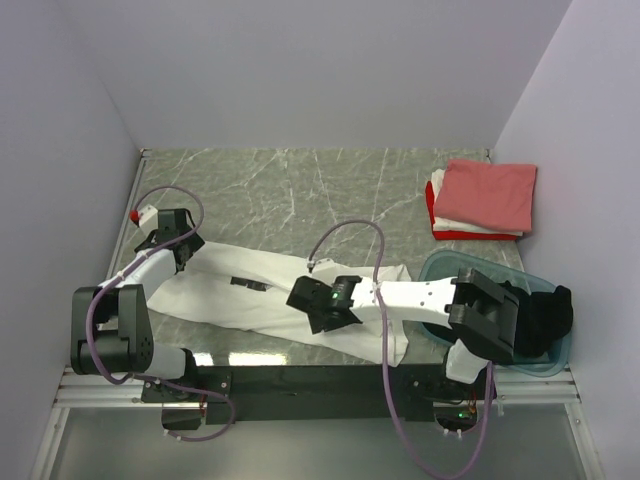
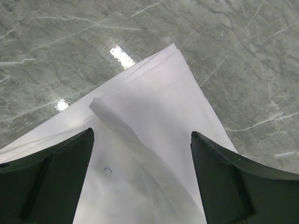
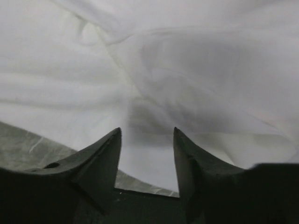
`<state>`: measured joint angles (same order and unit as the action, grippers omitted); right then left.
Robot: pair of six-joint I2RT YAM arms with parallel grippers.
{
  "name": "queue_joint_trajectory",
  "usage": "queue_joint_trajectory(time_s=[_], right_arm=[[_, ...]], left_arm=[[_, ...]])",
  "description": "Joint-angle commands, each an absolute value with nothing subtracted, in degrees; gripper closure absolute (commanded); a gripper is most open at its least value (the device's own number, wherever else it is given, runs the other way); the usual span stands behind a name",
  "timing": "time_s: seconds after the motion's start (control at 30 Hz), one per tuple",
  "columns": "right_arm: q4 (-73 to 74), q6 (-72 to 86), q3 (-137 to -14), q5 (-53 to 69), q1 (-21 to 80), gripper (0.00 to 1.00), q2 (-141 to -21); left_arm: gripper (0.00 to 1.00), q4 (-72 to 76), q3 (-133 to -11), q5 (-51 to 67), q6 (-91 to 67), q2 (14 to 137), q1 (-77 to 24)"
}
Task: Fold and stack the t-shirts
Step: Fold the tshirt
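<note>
The white t-shirt slants toward the table's near edge, so next my right gripper leaves its wrinkled middle and shifts the shirt's right end outward before any folding.
A large white t-shirt lies stretched across the near part of the marble table, with a bit of its dark graphic showing. My left gripper hovers open over the shirt's left end; in the left wrist view its fingers straddle a folded white corner without touching it. My right gripper is low over the shirt's middle, open, with rumpled white cloth just ahead of its fingertips. Folded salmon-pink, white and red t-shirts are stacked at the back right. A black t-shirt sits in the tub.
A translucent teal tub stands at the near right, partly under my right arm. Pale walls close in the table on three sides. Bare marble shows behind the white shirt.
</note>
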<state>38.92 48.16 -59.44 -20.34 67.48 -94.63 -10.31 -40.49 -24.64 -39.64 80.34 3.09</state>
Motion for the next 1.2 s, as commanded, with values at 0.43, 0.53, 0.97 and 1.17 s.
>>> queue_joint_trajectory(time_s=[0.43,0.53,0.97,1.17], right_arm=[[34.83,43.51,-59.51,-24.71,57.16,0.28,-85.52],[32.88,41.57,-58.80,-23.21,54.24,0.28,-86.65],[29.36,44.64,-51.33,-20.22,54.23,0.28,-90.62],[30.32,46.67,-50.10,-17.76,57.12,0.29,-89.03]], left_arm=[[0.10,-8.44,-39.90,-24.08,-38.50,79.10,3.34],[0.10,-8.35,-40.08,-24.08,-38.41,79.36,3.25],[0.10,-7.65,-39.73,-23.64,-38.23,78.93,3.25],[0.10,-7.47,-39.46,-23.73,-38.23,78.57,3.25]])
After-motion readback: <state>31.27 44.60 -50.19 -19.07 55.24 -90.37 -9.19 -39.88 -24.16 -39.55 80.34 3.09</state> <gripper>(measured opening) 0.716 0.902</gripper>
